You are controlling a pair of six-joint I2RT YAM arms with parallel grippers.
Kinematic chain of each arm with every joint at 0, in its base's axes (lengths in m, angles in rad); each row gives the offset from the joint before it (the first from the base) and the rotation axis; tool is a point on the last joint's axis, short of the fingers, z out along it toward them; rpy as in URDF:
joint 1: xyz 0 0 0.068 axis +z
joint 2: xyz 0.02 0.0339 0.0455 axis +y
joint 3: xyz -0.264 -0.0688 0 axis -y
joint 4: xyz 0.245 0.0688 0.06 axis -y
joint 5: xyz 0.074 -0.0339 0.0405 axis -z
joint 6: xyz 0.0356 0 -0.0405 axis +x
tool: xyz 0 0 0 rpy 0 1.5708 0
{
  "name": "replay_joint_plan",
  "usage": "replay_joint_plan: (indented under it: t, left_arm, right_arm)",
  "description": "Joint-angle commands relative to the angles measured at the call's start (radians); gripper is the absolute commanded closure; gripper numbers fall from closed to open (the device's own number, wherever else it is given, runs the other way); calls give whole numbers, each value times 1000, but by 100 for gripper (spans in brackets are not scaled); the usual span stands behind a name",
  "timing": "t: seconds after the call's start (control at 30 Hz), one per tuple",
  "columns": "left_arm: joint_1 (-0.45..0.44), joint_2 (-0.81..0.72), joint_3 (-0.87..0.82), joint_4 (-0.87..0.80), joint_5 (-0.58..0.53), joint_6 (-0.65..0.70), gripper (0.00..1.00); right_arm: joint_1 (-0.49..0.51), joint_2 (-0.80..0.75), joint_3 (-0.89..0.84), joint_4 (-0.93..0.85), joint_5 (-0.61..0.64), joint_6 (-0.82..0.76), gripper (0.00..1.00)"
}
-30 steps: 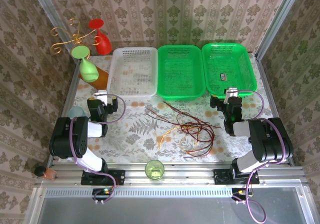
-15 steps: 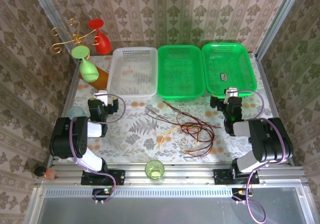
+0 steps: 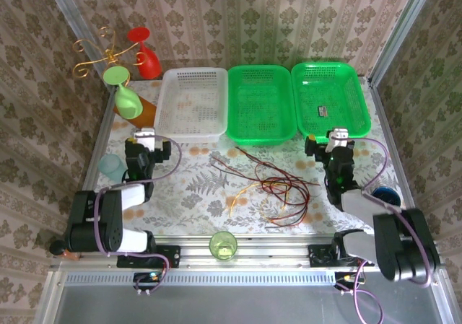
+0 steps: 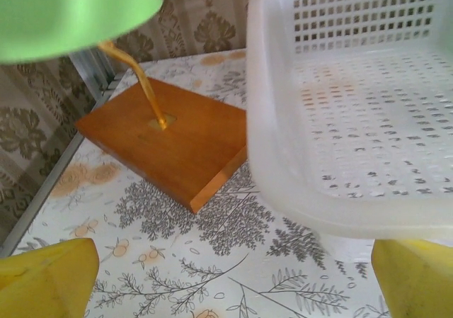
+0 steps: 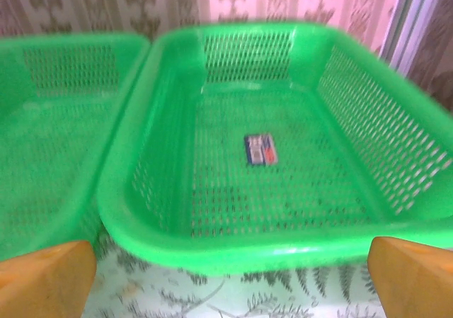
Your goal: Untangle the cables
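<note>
The yellow cable's end [image 3: 232, 212] is clear of the dark red wires, so the robot's right gripper keeps going, open, toward the yellow cable's loose part [image 3: 241, 193] and closes there.
The cables [image 3: 276, 190] lie in a loose tangle of dark red, yellow and orange-brown wires on the patterned table, between the two arms. My left gripper [image 3: 144, 139] is open, well left of the tangle, by the white basket's near corner. Its yellow fingertips [image 4: 49, 279] stand wide apart over bare tablecloth. My right gripper [image 3: 336, 139] is open too, right of the tangle, facing the right green basket [image 5: 283, 251]. The orange fingertips [image 5: 414, 275] have nothing between them.
A white basket [image 3: 189, 138] and two green baskets [image 3: 260, 141] [image 3: 325, 66] line the back. A wooden stand [image 4: 163, 141] with green and red glasses sits back left. There is a teal cup [image 3: 112, 167], a green cup [image 3: 223, 245] and a blue object [image 3: 386, 194].
Both arms have risen a little, uncovering the teal cup on the left and the blue object on the right. The cables have not moved, and both grippers stay open.
</note>
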Motion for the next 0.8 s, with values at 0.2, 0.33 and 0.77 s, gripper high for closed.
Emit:
replay_joint_plan:
  t: [0.2,0.33,0.77]
  left_arm:
    - [-127,-155,49,-222,-68,21,0]
    - [-194,-207,58,-295,-113,40,0]
    - [-253,-396,315,-919,144,-69,2]
  right_arm:
    - [154,-362,54,-609,247,93,0]
    - [201,-503,107,-845,226,191,0]
    - [440,-275,352,-1211,-118,1052,4]
